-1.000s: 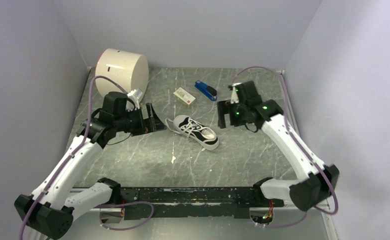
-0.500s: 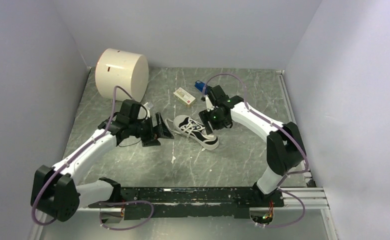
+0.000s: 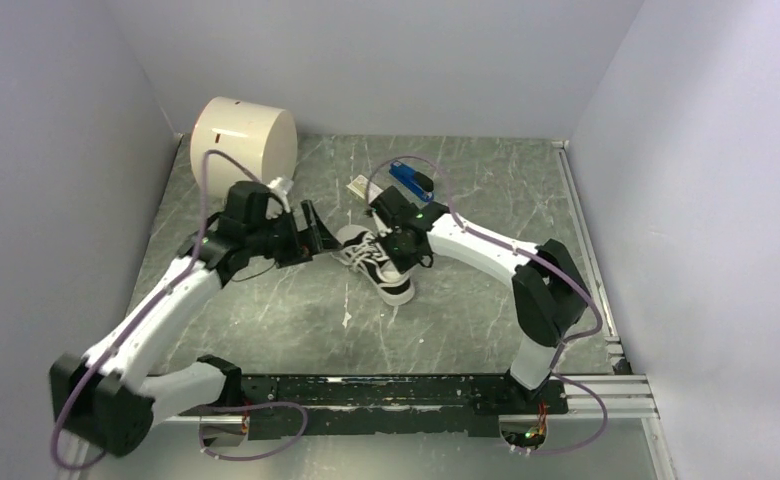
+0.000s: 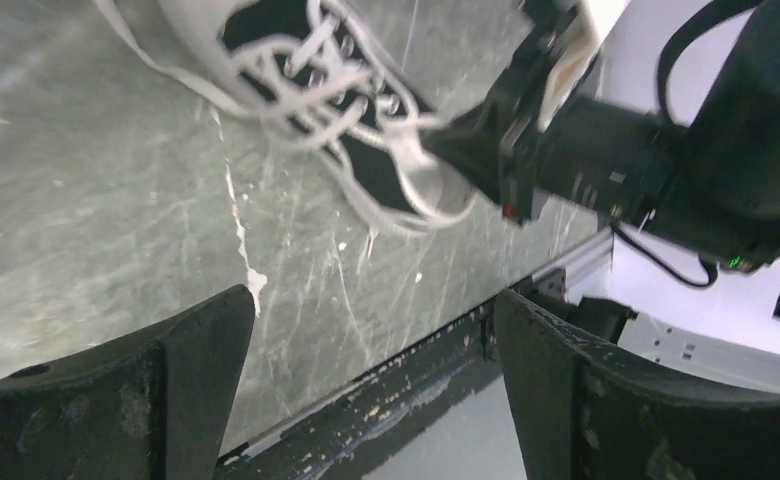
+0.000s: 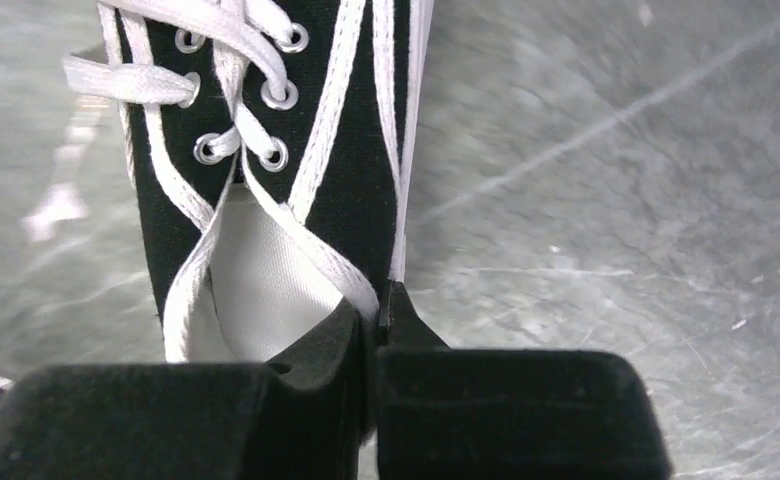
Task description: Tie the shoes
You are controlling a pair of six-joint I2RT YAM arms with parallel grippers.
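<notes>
I should back my left gripper away and draw one lace (image 5: 121, 82) across with my right gripper, because both laces trail toward my left gripper's side of the shoe (image 3: 358, 252).
The shoe (image 3: 374, 262), a small black-and-white sneaker with loose white laces, lies mid-table. My right gripper (image 3: 399, 248) is over its heel end, shut on the shoe's side wall at the collar. In the right wrist view one finger sits inside the opening and the other outside, the gripper (image 5: 381, 310) pinching the canvas edge of the shoe (image 5: 346, 190) beside a lace. My left gripper (image 3: 312, 232) stands open just left of the toe, holding nothing. In the left wrist view the gripper (image 4: 371, 330) is wide apart, with the shoe (image 4: 296, 60) beyond it.
A large white cylinder (image 3: 243, 145) stands at the back left. A blue stapler (image 3: 412, 180) and a small white-and-tan box (image 3: 360, 185) lie behind the shoe. The black rail (image 3: 386, 390) runs along the near edge, with walls close on both sides.
My right arm swung left from the table's right side to the shoe and shut on its collar. The shoe turned, its heel swinging nearer. The left gripper stayed open by the toe.
</notes>
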